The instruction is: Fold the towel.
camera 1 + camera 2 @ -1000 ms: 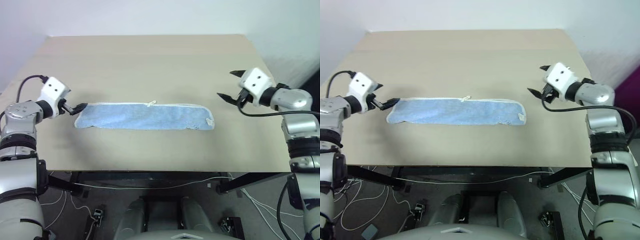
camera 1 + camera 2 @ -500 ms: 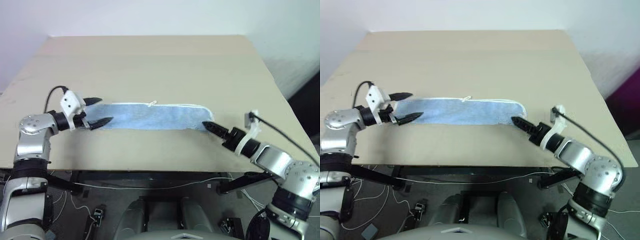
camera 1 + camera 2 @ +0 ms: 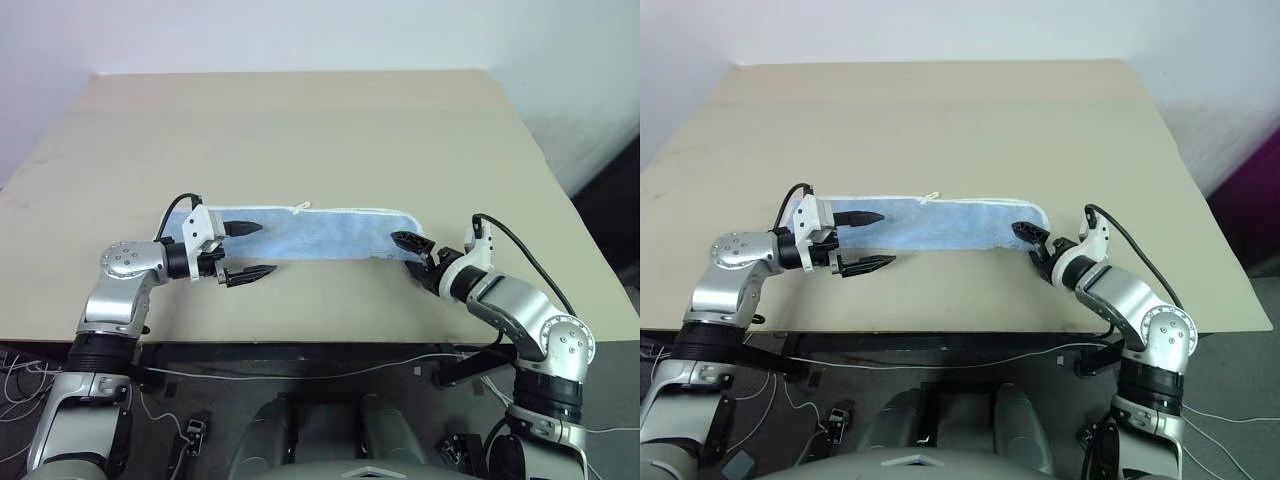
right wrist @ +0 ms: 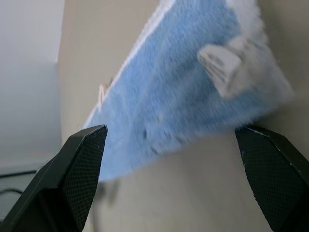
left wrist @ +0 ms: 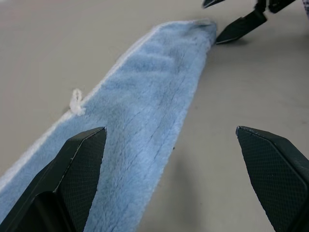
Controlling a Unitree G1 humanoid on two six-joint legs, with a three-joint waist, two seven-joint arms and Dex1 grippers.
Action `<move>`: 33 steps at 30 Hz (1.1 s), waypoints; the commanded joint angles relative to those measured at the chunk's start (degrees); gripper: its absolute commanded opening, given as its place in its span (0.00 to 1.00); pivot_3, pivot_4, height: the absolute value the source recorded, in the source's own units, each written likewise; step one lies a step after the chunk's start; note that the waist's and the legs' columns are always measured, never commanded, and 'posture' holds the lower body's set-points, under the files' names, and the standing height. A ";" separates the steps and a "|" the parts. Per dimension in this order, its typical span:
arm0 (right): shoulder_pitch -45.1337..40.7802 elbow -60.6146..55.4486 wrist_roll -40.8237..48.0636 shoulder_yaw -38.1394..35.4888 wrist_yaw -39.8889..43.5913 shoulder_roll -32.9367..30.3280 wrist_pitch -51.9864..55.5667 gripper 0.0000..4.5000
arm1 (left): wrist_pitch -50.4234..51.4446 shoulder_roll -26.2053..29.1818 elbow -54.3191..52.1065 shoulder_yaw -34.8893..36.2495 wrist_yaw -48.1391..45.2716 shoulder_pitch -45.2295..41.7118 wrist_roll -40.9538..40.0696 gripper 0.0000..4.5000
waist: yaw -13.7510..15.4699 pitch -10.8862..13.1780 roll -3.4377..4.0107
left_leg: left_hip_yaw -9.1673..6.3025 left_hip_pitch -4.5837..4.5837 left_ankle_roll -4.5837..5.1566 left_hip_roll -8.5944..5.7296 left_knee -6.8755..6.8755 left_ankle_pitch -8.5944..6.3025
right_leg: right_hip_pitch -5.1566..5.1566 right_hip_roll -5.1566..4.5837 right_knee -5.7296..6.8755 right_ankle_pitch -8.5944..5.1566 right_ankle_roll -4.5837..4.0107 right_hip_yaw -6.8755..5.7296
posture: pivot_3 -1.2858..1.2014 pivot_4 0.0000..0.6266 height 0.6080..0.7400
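The towel has soft ripples (image 5: 161, 63) in it, so the towel's end (image 3: 175, 224) near my left gripper will fold over and the towel's middle will stay flat when I carry it.
The light blue towel (image 3: 320, 232) lies flat as a long, narrow strip across the middle of the table, with a small white loop (image 3: 302, 207) on its far edge. My left gripper (image 3: 250, 250) is open low over the towel's left part, one finger above the cloth and the other above bare table in front of the near edge. My right gripper (image 3: 410, 253) is open at the towel's right end, its tips at the near corner. In the right wrist view the towel (image 4: 178, 96) and a white tag (image 4: 222, 65) lie just beyond the open fingers.
The tan table (image 3: 300, 130) stretches wide behind the towel, and its front edge (image 3: 300, 342) lies close below both arms. Cables (image 3: 330, 372) hang under the table.
Both arms came inward. The left gripper slid right from the towel's left end to over its left part. The right gripper dropped, rolled over and now sits at the towel's right end. The towel lies as before.
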 commanded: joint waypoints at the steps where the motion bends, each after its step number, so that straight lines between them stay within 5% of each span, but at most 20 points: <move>1: -1.52 4.62 -4.46 0.60 2.74 -0.30 -3.30 0.97 | 0.92 -0.74 -4.09 -0.06 0.77 0.66 -1.66 1.00 | 0.00 -0.02 -0.02 | 0.01 0.04 0.00 0.00 0.00 0.00 | 0.05 0.00 0.00 0.00 0.00 0.00 | 0.52 0.24 1.00; 3: -2.38 6.44 -6.15 0.68 3.01 0.04 -4.69 0.97 | 1.56 -1.15 -5.75 -0.35 0.81 1.46 -1.88 1.00 | -0.07 -0.04 -0.04 | 0.01 0.14 0.01 0.01 0.00 -0.01 | 0.16 0.02 -0.01 0.00 0.00 0.01 | 0.52 0.24 1.00; 6: -3.83 8.45 -8.04 0.52 2.95 0.71 -6.82 0.85 | 1.83 -1.34 -7.33 -0.82 1.03 2.32 -1.69 1.00 | -0.04 -0.08 -0.07 | 0.01 0.21 0.01 0.04 0.00 -0.01 | 0.21 0.01 -0.01 0.00 0.00 0.03 | 0.52 0.24 1.00; 17: -2.83 6.17 -10.86 -2.88 1.15 0.43 -11.55 0.01 | 2.01 -1.31 -8.47 -1.31 1.63 3.06 -1.77 1.00 | 0.39 -0.09 -0.09 | 0.02 0.19 0.02 0.01 0.00 -0.01 | 0.23 -0.02 -0.04 0.00 0.00 0.03 | 0.52 0.24 1.00; 28: -1.65 6.32 -13.34 -6.67 8.35 -13.61 -7.90 0.00 | 1.63 -1.31 -8.78 -1.66 2.19 3.78 -1.59 1.00 | 1.53 -0.07 -0.06 | 0.10 0.06 0.19 -0.08 0.03 -0.11 | 0.22 -0.10 -0.28 0.01 0.03 0.02 | 0.52 0.24 1.00; 33: -4.70 -0.13 -24.79 2.34 23.47 -22.88 -4.02 0.00 | 1.49 -1.38 -8.83 -1.67 2.57 4.09 -1.53 1.00 | 0.58 -0.01 0.06 | 0.20 0.08 0.20 0.04 -0.01 -0.12 | 0.17 -0.05 -0.26 0.01 0.03 0.09 | 0.52 0.24 1.00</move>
